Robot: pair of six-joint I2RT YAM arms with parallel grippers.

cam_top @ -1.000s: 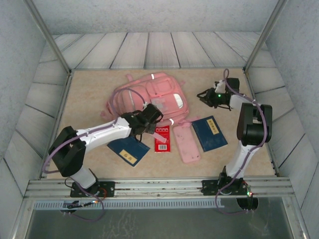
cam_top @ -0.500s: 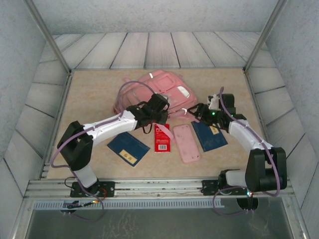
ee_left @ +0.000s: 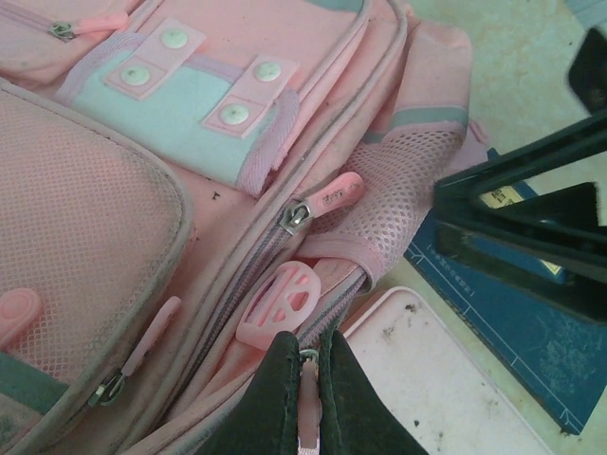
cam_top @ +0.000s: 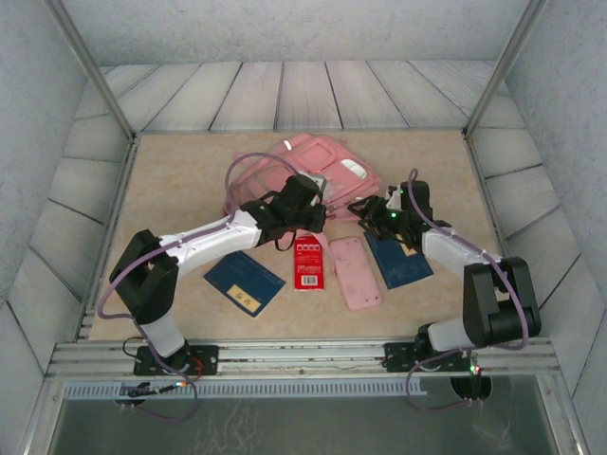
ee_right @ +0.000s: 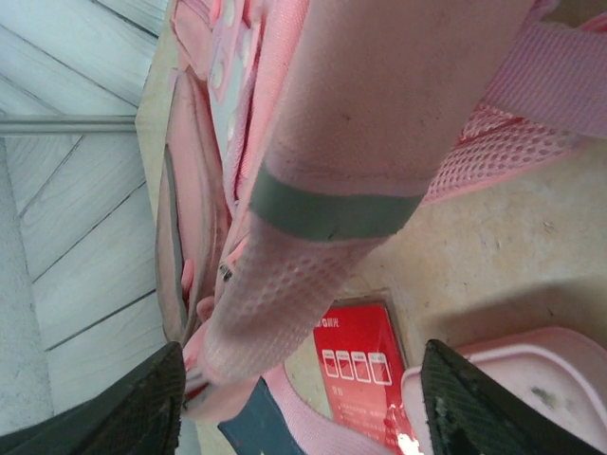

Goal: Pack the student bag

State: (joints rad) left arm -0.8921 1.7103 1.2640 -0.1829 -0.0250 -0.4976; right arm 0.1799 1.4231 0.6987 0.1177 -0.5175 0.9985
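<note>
My right gripper's fingers are open and the bag's mesh corner point(ee_right: 261, 327) sits loose between them. My right gripper should hold that corner while my left gripper pulls the zipper pull point(ee_left: 309, 409) away.
The pink student bag point(cam_top: 327, 163) lies at the middle back of the table, front pockets up. My left gripper point(cam_top: 311, 209) sits at its near edge, shut on a pink zipper pull point(ee_left: 310, 403) of the bag point(ee_left: 142, 190). In the left wrist view the left gripper point(ee_left: 310, 349) pinches the pull just below a pink plastic tab. My right gripper point(cam_top: 366, 210) is open at the bag's near right corner. In the right wrist view the bag's mesh corner point(ee_right: 303, 275) lies between the spread fingers point(ee_right: 142, 408) of the right gripper point(ee_right: 303, 384), untouched.
A red box point(cam_top: 308, 263), a flat pink pencil case point(cam_top: 354, 272) and a blue book point(cam_top: 403, 258) lie in front of the bag. Another blue book point(cam_top: 245, 282) is near left. Grey walls enclose the table; open room remains far left and right.
The right arm swung in from the back right to the bag's near right corner. The left gripper moved back and right with the zipper pull, and the bag shifted away and turned.
</note>
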